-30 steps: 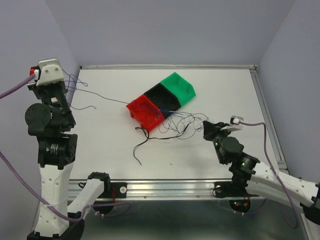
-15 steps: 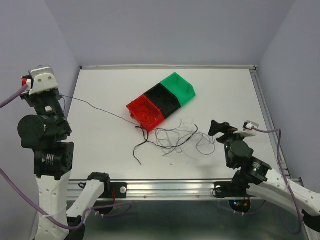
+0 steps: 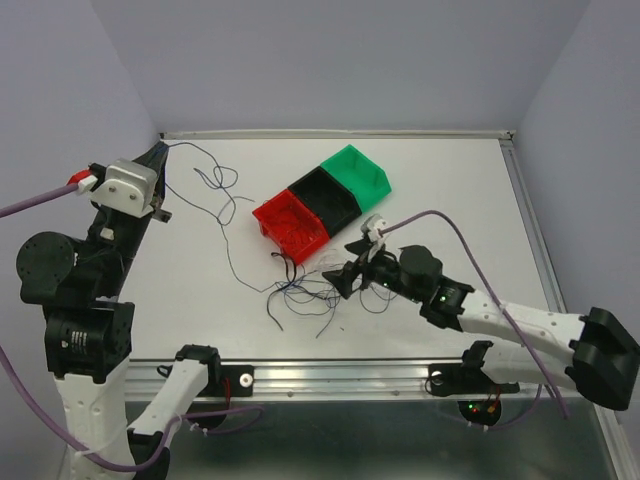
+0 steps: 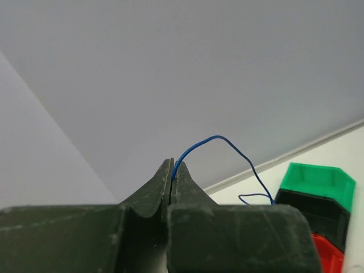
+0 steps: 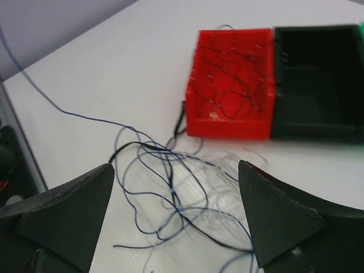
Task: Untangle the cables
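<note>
My gripper will free the blue cable (image 3: pixel 229 255) and leave the clump of cables behind when it lifts, because that cable goes over the black cable (image 5: pixel 159 148) in loose loops.
The cables lie as a loose clump (image 3: pixel 312 290) of dark blue, black and whitish strands on the white table, just in front of the red bin. One blue cable (image 3: pixel 213 182) runs from the clump in slack curls up to my left gripper (image 3: pixel 160 151), raised at the far left corner. In the left wrist view that gripper (image 4: pixel 172 166) is shut on the blue cable (image 4: pixel 216 137), which arcs out from the fingertips. My right gripper (image 3: pixel 347 279) hangs open over the clump's right side. In the right wrist view its fingers (image 5: pixel 68 210) straddle the strands (image 5: pixel 176 196) without touching them.
A red bin (image 3: pixel 268 215), a black bin (image 3: pixel 312 183) and a green bin (image 3: pixel 372 170) stand in a diagonal row mid-table. The red bin (image 5: pixel 227 128) holds more thin strands. A metal rail (image 3: pixel 330 375) lines the near edge; walls close in left and right.
My right gripper opened, let go of the strands and swung left over the clump. The clump gathered leftward. The left arm shifted and turned, so the once-taut blue cable now hangs slack.
</note>
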Robot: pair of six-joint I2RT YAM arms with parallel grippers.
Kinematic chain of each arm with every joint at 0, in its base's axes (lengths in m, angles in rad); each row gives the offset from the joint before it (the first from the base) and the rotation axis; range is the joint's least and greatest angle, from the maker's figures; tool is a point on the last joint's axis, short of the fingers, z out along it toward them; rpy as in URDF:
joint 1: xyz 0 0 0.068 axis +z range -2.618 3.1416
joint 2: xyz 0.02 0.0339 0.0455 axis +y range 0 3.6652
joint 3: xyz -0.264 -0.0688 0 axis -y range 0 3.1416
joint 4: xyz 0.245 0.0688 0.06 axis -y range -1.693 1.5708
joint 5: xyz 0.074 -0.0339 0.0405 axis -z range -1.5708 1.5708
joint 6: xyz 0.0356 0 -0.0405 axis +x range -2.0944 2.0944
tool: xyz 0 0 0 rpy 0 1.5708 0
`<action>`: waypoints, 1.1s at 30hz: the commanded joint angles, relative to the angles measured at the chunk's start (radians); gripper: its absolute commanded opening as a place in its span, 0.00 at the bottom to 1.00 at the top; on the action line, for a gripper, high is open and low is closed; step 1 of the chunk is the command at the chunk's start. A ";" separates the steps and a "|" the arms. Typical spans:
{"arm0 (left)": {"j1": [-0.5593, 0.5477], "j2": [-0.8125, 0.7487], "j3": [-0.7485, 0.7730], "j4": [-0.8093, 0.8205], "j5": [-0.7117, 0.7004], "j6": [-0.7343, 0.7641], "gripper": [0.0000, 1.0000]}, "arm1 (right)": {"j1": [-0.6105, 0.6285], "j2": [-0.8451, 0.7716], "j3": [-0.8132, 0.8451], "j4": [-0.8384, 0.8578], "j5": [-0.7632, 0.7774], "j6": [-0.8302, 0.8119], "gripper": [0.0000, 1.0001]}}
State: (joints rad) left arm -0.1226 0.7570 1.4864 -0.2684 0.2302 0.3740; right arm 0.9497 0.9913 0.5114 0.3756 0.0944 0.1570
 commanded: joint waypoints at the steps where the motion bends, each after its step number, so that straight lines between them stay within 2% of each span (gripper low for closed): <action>1: 0.005 -0.002 0.049 -0.009 0.196 -0.075 0.00 | 0.000 0.214 0.186 0.273 -0.390 -0.119 0.97; 5: 0.005 -0.004 0.064 0.001 0.244 -0.104 0.00 | 0.001 0.397 0.382 0.315 -0.544 -0.100 0.98; 9: 0.005 0.005 0.086 0.026 0.258 -0.130 0.00 | 0.009 0.549 0.501 0.359 -0.662 -0.079 0.99; 17: 0.005 0.062 0.178 0.057 0.261 -0.164 0.00 | 0.064 0.759 0.621 0.418 -0.763 -0.039 0.98; 20: 0.005 0.079 0.215 0.075 0.255 -0.173 0.00 | 0.075 0.813 0.639 0.419 -0.779 -0.025 0.94; 23: 0.005 0.088 0.235 0.098 0.225 -0.169 0.00 | 0.084 0.834 0.622 0.421 -0.754 -0.022 0.60; 24: 0.005 0.090 0.236 0.119 0.184 -0.153 0.00 | 0.084 0.834 0.589 0.424 -0.724 -0.030 0.35; 25: 0.005 0.091 0.235 0.136 0.152 -0.143 0.00 | 0.083 0.822 0.569 0.427 -0.701 -0.028 0.24; 26: 0.005 0.091 0.229 0.184 0.053 -0.127 0.00 | 0.084 0.814 0.544 0.430 -0.678 -0.027 0.17; 27: 0.005 0.093 0.222 0.208 -0.003 -0.113 0.00 | 0.084 0.801 0.501 0.433 -0.641 -0.024 0.04; 28: 0.005 0.102 0.206 0.254 -0.106 -0.072 0.00 | 0.084 0.764 0.477 0.440 -0.624 -0.007 0.01; 29: 0.005 0.110 0.195 0.255 -0.107 -0.057 0.00 | 0.083 0.739 0.461 0.444 -0.602 0.002 0.01; 30: 0.005 0.119 0.183 0.264 -0.168 -0.044 0.00 | 0.084 0.713 0.448 0.444 -0.590 0.013 0.00; 31: 0.005 0.128 0.166 0.264 -0.164 -0.031 0.00 | 0.084 0.678 0.432 0.444 -0.575 0.025 0.00; 33: 0.005 0.156 0.060 0.275 -0.060 -0.047 0.00 | 0.084 0.566 0.434 0.412 -0.556 0.049 0.01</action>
State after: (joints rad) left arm -0.1226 0.8486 1.6539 -0.1013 0.2024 0.2909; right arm 1.0306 1.7348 0.9604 0.7391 -0.5327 0.1638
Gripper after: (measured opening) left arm 0.041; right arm 0.012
